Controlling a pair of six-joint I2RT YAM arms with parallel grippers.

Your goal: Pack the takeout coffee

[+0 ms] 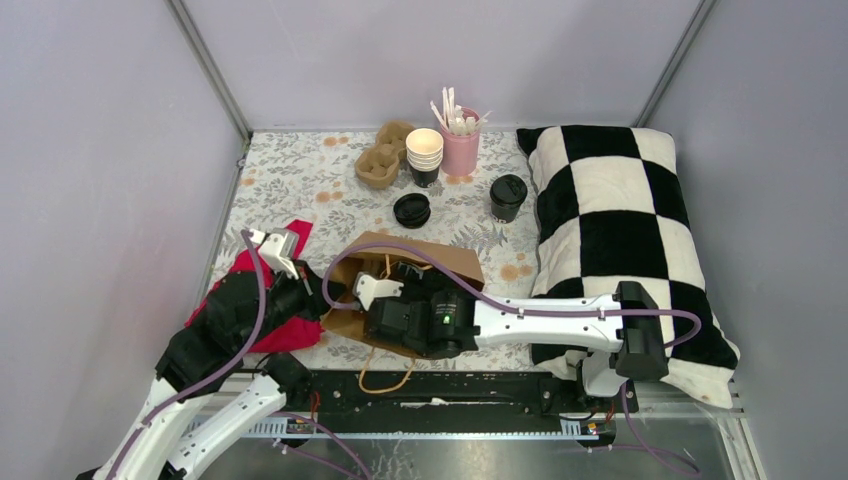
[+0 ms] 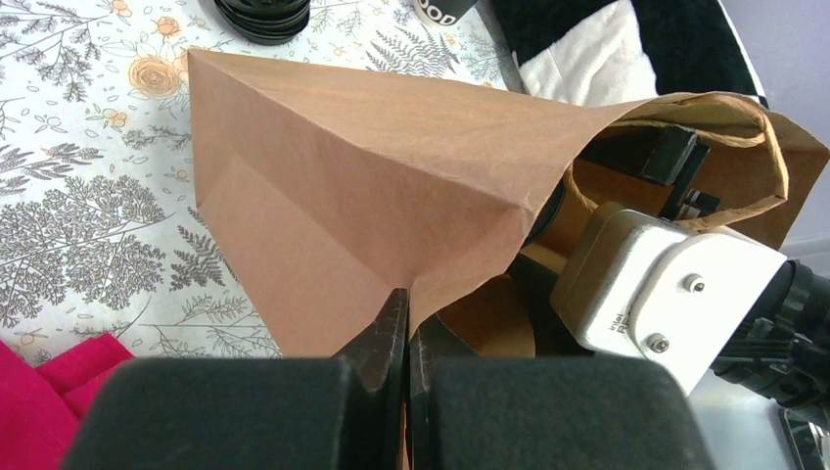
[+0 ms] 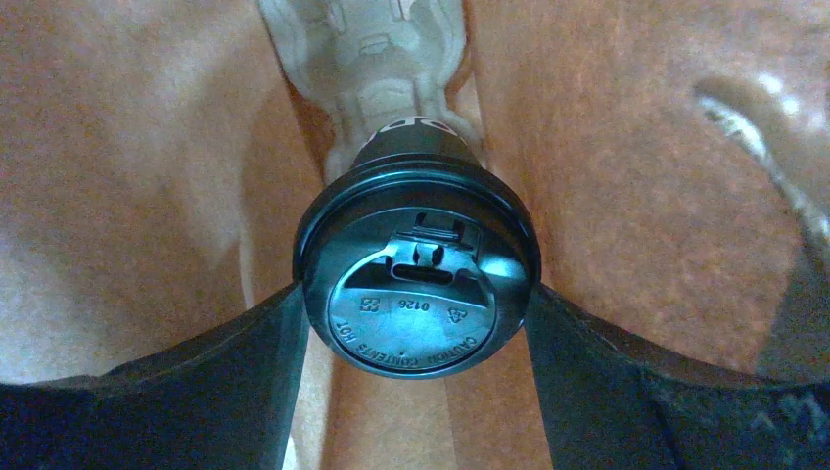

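Note:
The base of the takeout coffee overlaps the narrow middle of the cardboard carrier inside the bag, so the robot's right gripper needs to move back and center the coffee over the carrier's near well.
A brown paper bag lies on its side on the flowered tablecloth, mouth toward the arms. My left gripper is shut on the bag's upper edge and pinches the paper flat between its fingers. My right gripper reaches inside the bag. Its two fingers press on either side of the takeout coffee, a black cup whose round black lid faces the camera. In the top view the right gripper's fingertips and this cup are hidden by the bag.
Another lidded black cup stands on the table beyond the bag. To its left is a low stack of black lids, and farther back are nested lidless cups, a pink holder of stirrers and a cardboard carrier. A checkered pillow lies right, a red cloth left.

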